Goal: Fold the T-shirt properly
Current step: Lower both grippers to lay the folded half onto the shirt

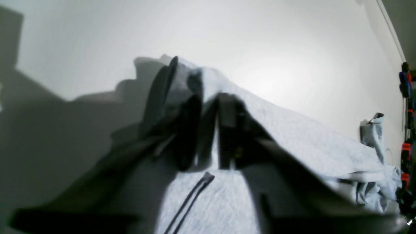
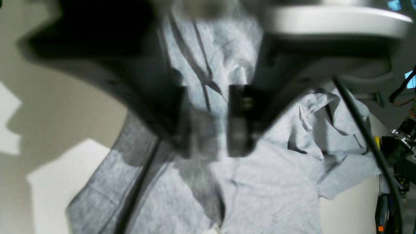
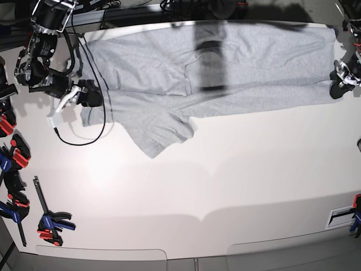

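The sleeve (image 3: 159, 133) has its tip (image 3: 151, 151) lying limp and spread out. I expect it to flip over and stay flat within the T-shirt's long edge when I fold it inward.
The light grey T-shirt (image 3: 254, 62) lies along the back of the white table (image 3: 225, 180), folded lengthwise, with one sleeve (image 3: 161, 132) sticking out toward the front. At the shirt's left end sits my right gripper (image 3: 90, 97). In the right wrist view it (image 2: 222, 130) is open, its blurred fingers (image 2: 240, 123) straddling wrinkled T-shirt cloth (image 2: 260, 182). My left gripper (image 3: 337, 87) is at the shirt's right end. Seen from the left wrist camera, it (image 1: 209, 136) is slightly open just over the T-shirt (image 1: 292, 136), with a raised fold of cloth lying against the left finger (image 1: 188, 130).
Blue and red clamps (image 3: 51, 221) lie near the table's front left edge, and more clamps (image 3: 8, 121) line the left side. A black cable (image 3: 84, 135) attached to the right arm loops in the air beside it. A dark shadow band (image 3: 210, 56) crosses the shirt's middle.
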`<action>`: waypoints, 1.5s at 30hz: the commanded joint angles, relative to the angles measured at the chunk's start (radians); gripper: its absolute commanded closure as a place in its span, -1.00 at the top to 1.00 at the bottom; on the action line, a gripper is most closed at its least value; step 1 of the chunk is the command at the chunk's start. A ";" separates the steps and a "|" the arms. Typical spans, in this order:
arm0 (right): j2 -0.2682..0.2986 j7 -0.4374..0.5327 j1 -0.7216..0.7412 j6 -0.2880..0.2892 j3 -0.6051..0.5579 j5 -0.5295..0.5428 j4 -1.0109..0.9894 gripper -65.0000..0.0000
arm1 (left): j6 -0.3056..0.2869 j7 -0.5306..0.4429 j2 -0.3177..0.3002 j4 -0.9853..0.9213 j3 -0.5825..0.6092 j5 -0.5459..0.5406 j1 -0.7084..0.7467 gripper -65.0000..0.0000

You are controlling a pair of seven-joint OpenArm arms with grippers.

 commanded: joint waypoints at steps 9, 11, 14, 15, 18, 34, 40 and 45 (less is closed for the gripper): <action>0.089 0.006 0.033 0.016 0.006 0.066 0.045 -0.26 | -0.009 -0.009 -0.065 0.027 -0.007 -0.117 -0.006 -0.47; 0.109 0.006 0.051 0.016 0.007 0.066 0.060 -0.26 | -0.009 -0.009 -0.079 0.037 -0.008 -0.143 -0.006 -0.47; 0.112 0.008 0.098 0.016 0.007 0.071 0.070 -0.26 | -0.009 -0.009 -0.088 0.069 -0.010 -0.157 -0.006 -0.46; 0.104 0.008 0.118 0.016 0.007 0.078 0.070 -0.26 | -0.009 -0.010 -0.088 0.082 -0.013 -0.157 -0.006 -0.43; 0.056 0.009 0.182 0.016 0.007 0.077 0.070 -0.26 | -0.009 -0.013 -0.088 0.119 -0.013 -0.157 -0.006 -0.31; -0.250 0.489 0.378 -0.047 -0.208 -0.676 -0.117 -0.26 | -0.009 -0.013 -0.088 0.163 -0.013 -0.155 -0.006 -0.27; -0.258 0.629 0.437 -0.198 -0.306 -0.838 -0.353 -0.26 | -0.009 -0.017 -0.084 0.163 -0.013 -0.123 -0.006 -0.27; -0.264 0.634 0.449 -0.225 -0.306 -0.837 -0.472 -0.26 | -0.009 -0.034 -0.077 0.163 -0.013 -0.119 -0.006 -0.27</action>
